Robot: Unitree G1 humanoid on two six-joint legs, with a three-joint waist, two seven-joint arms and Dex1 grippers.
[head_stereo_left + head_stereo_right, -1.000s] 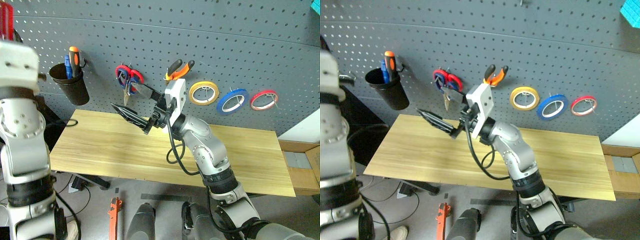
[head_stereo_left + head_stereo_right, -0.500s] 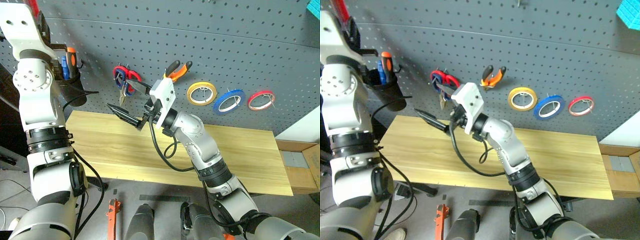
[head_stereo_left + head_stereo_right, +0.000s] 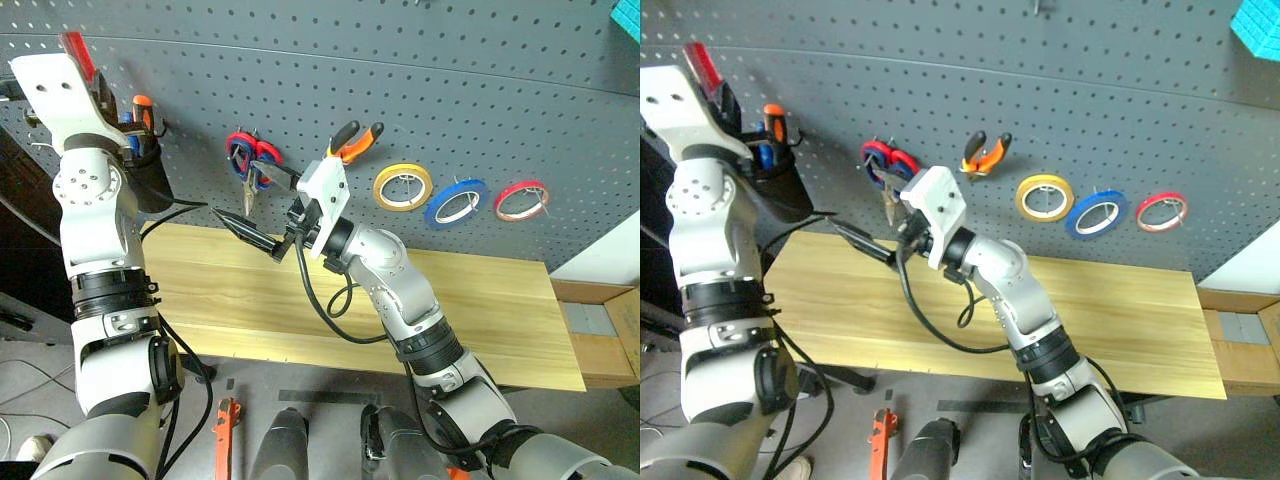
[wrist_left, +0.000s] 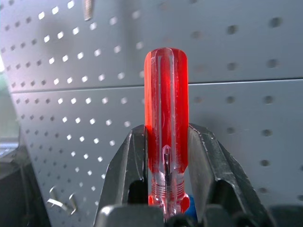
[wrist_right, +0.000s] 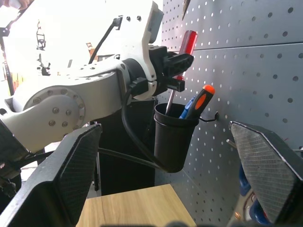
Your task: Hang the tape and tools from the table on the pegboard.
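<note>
The red-handled screwdriver's shaft [image 5: 170, 102] is pointing down inside the black cup's opening [image 5: 175, 113]. My left gripper should keep lowering the screwdriver until its handle is near the cup's rim, and then let go.
My left gripper [image 4: 165, 158] is shut on the red-handled screwdriver [image 4: 165, 113], held upright at the pegboard's [image 3: 450, 80] left end. In the right wrist view its shaft [image 5: 168, 101] reaches down into the mouth of the black cup [image 5: 174, 142]. My right gripper [image 3: 235, 190] stands open above the table [image 3: 480, 300], in front of the hanging scissors [image 3: 250, 158], touching nothing. The orange-and-black pliers [image 3: 355, 140] and the blue tape [image 3: 452, 203] hang on hooks.
An orange screwdriver [image 3: 146, 106] and a blue one stand in the cup. A yellow roll [image 3: 404, 185] and a red roll [image 3: 523, 199] hang either side of the blue tape. A cardboard box [image 3: 600, 320] sits past the table's right end.
My left hand has come down and forward towards the black cup with the red screwdriver, rolling its wrist. The right arm has moved a little to the left, turning its wrist. The camera view shifted early on.
</note>
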